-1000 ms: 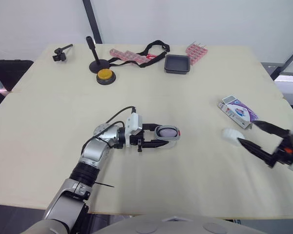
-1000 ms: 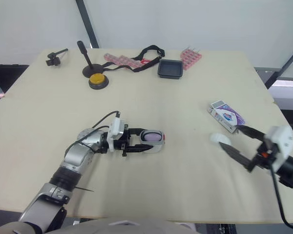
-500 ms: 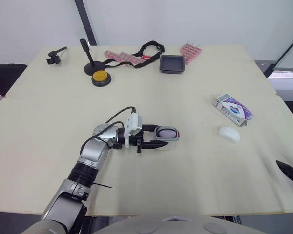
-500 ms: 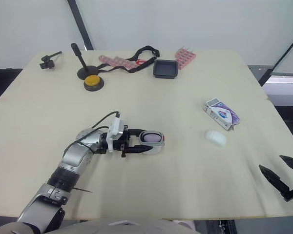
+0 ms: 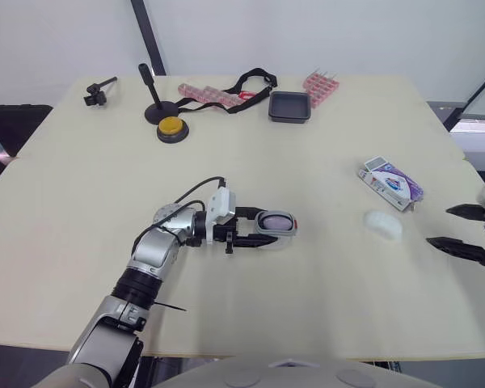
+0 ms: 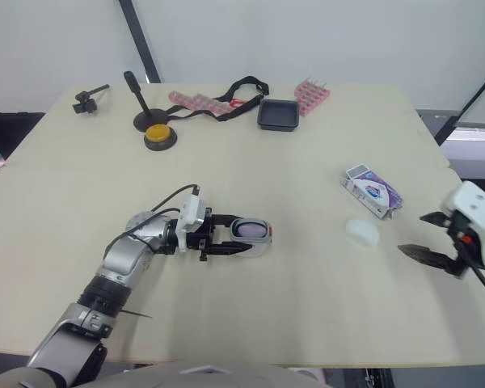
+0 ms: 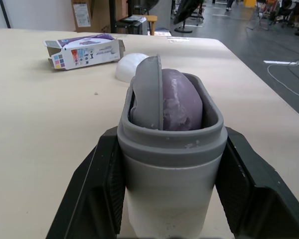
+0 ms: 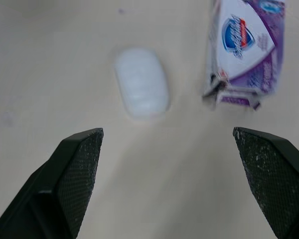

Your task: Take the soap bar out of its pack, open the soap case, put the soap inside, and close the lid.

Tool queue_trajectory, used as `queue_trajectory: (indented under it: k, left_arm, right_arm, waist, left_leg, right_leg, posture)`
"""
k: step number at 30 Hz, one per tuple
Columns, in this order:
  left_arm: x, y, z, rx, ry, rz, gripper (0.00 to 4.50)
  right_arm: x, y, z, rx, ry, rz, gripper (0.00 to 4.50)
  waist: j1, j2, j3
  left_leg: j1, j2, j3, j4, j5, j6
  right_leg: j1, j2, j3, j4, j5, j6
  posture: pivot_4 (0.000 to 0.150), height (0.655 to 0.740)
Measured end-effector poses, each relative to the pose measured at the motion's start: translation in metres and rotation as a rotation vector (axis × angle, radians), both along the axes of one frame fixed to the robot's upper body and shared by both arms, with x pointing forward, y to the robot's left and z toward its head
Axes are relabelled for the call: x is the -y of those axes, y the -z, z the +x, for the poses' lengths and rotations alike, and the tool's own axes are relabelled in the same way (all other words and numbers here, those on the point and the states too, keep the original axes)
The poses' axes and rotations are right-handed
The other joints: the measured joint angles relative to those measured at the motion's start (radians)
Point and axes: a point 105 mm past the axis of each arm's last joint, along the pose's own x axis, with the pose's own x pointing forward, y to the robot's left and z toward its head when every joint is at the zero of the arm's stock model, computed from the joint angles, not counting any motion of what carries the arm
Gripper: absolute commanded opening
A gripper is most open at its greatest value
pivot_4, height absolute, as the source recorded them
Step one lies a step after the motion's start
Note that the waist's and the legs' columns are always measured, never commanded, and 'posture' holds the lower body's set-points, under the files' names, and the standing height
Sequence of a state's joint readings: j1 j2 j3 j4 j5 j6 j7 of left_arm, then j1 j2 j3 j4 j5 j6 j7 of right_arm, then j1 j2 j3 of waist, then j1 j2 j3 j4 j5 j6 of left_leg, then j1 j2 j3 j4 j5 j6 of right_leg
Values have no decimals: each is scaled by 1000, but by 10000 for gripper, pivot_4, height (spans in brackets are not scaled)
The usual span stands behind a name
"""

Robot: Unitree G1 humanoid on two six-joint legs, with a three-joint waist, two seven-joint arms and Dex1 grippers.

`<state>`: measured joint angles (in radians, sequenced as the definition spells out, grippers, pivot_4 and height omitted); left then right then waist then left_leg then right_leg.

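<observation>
The translucent white lid [image 5: 383, 225] and the case's grey rim [image 5: 276, 222] share one rounded outline, so I expect the lid to cover the case's opening when I lower it there.
The soap case's white lid [image 5: 384, 224] lies on the table, just in front of the purple-and-white soap pack [image 5: 392, 183], whose end flap is open. My right gripper [image 5: 455, 227] hovers open to the right of the lid, apart from it; the right wrist view has the lid [image 8: 142, 82] and the pack [image 8: 244, 50] ahead of its spread fingers. Near the table's middle, my left gripper [image 5: 268, 227] is shut on the grey soap case [image 5: 276, 221]. In the left wrist view the case [image 7: 172, 149] shows purple inside and a grey piece stands upright in it.
At the back stand a black tray [image 5: 291, 106], a yellow button [image 5: 171, 128], a black stand [image 5: 152, 89], pink blister packs [image 5: 323, 84] and a black strap [image 5: 250, 81]. A small black clamp [image 5: 97, 89] lies back left. The table's right edge [image 5: 478, 179] runs close by my right gripper.
My right gripper drew back from the lid toward the front right edge, then came nearer again to its right. The lid stays on the table. The left gripper and case are still. The camera shifted slightly.
</observation>
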<state>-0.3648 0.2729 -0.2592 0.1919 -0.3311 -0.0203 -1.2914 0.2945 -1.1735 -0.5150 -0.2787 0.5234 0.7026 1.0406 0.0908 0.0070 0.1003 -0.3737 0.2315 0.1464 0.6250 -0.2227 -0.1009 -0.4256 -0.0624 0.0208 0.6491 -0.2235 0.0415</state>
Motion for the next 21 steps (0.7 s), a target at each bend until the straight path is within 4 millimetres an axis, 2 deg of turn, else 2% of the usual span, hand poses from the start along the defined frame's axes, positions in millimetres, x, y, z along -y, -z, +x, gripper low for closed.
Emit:
queue_trajectory:
  k: [3, 7, 10, 21]
  left_arm:
    - [0, 0, 0, 1, -1, 2, 19396]
    - [1, 0, 0, 6, 0, 6, 19396]
    - [1, -1, 0, 7, 2, 5, 19396]
    - [4, 0, -3, 0, 24, 5, 19396]
  right_arm:
    - [-16, 2, 7, -87, -36, -31, 44862]
    - [-28, 1, 19, -128, -56, -68, 44862]
    - [-33, 3, 29, -157, -73, -94, 44862]
    - [-43, 27, 42, -248, -118, -132, 44862]
  waist:
    - [5, 0, 0]
    - [4, 0, 0]
    - [4, 0, 0]
    - [7, 0, 0]
  left_leg:
    - [0, 0, 0, 1, 0, 1]
    - [0, 0, 1, 1, 0, 1]
    - [0, 0, 1, 1, 0, 1]
    - [0, 1, 1, 2, 0, 1]
  right_leg:
    - [0, 0, 0, 0, 0, 0]
    - [-1, -1, 1, 1, 0, 0]
    - [-1, -1, 1, 1, 0, 0]
    - [-1, -1, 1, 2, 0, 0]
  posture:
    - [1500, 7291]
    - [1500, 7291]
    - [1500, 7291]
    - [1500, 7291]
